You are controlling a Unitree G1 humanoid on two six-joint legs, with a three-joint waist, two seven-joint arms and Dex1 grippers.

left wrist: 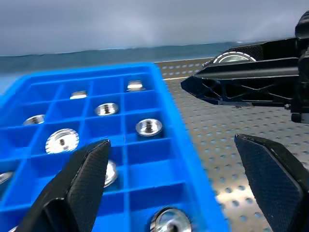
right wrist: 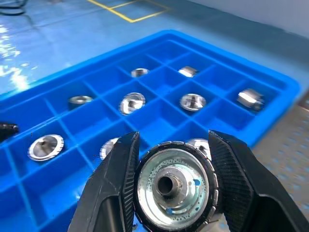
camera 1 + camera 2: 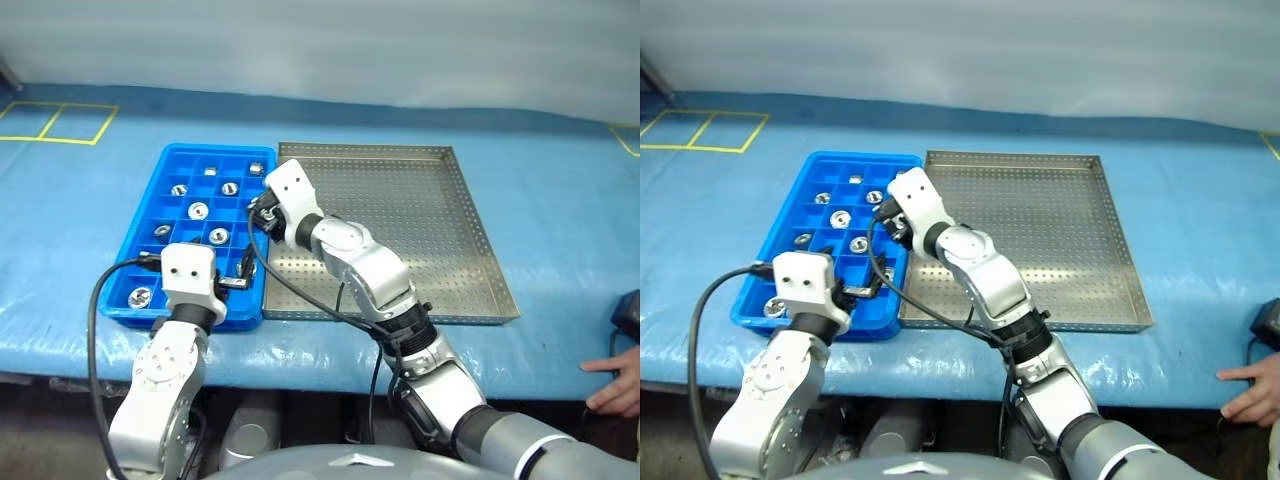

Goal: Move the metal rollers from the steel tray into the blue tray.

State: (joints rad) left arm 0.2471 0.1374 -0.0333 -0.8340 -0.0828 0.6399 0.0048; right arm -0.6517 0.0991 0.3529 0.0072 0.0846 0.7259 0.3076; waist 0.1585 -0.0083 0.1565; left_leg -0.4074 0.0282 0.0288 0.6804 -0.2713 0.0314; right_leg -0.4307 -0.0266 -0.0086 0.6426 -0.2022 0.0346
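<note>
The fingers of my right gripper hold the roller's round side (image 2: 176,186) above the blue tray, so they should keep moving the roller toward the near row's empty compartment (image 2: 10,211) and let go of it there.
My right gripper (image 2: 174,145) is shut on one shiny metal roller (image 2: 171,186) and holds it above the right side of the blue tray (image 3: 215,150). Several metal rollers (image 3: 198,210) lie singly in the tray's square compartments. My left gripper (image 3: 240,273) hovers open over the tray's near right corner, with nothing between its fingers (image 1: 82,188). To the right of the blue tray lies the steel tray (image 3: 480,240) with its perforated floor. The right arm reaches across the steel tray's near left corner.
Both trays rest on a blue-covered table. Yellow tape lines (image 3: 60,120) mark its far left corner. At the right edge are a person's hand (image 3: 615,380) on the table's front edge and a dark object (image 3: 628,310) just behind it.
</note>
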